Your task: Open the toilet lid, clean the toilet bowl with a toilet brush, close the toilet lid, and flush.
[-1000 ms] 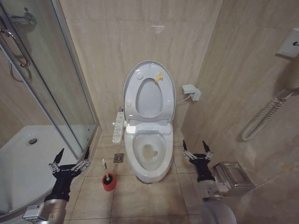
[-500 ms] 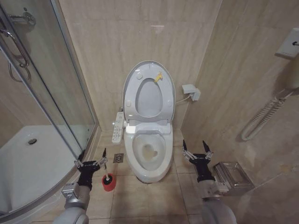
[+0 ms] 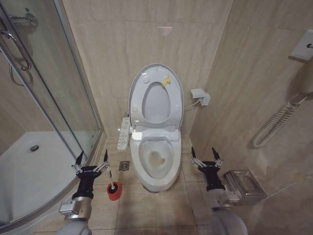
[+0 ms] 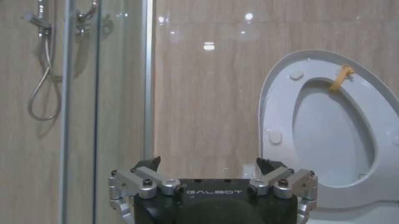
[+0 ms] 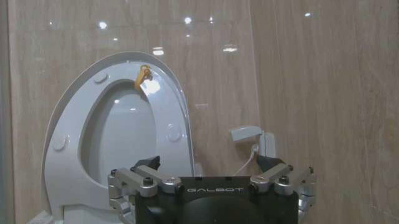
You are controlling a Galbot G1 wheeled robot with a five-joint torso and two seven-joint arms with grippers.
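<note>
The holder's open rim [image 3: 114,187] clears the brush's bristles. The toilet brush [image 3: 111,179] should come free and leave the red holder on the floor when I lift it.
The toilet lid [image 3: 156,104] stands raised against the back wall, with the seat ring and its yellow tag up against it. It also appears in the wrist views as toilet lid [image 4: 333,135] and toilet lid [image 5: 124,135]. Below it the toilet bowl [image 3: 146,172] lies open. The toilet brush [image 3: 110,174] stands in its red holder [image 3: 114,192] on the floor left of the bowl. My left gripper [image 3: 92,155] hangs open just left of the brush handle, apart from it; its fingers [image 4: 148,164] hold nothing. On the other side of the bowl my right gripper [image 3: 203,152] is open and empty.
A glass shower enclosure [image 3: 58,98] with a white tray [image 3: 29,166] fills the left side. A long button panel [image 3: 124,133] hangs beside the bowl, with a floor drain [image 3: 124,166] below it. A wall socket [image 3: 200,96] and a metal rack [image 3: 243,183] sit at the right.
My left gripper has swung right from in front of the shower tray to beside the toilet brush, then risen slightly. The right arm has stayed still.
</note>
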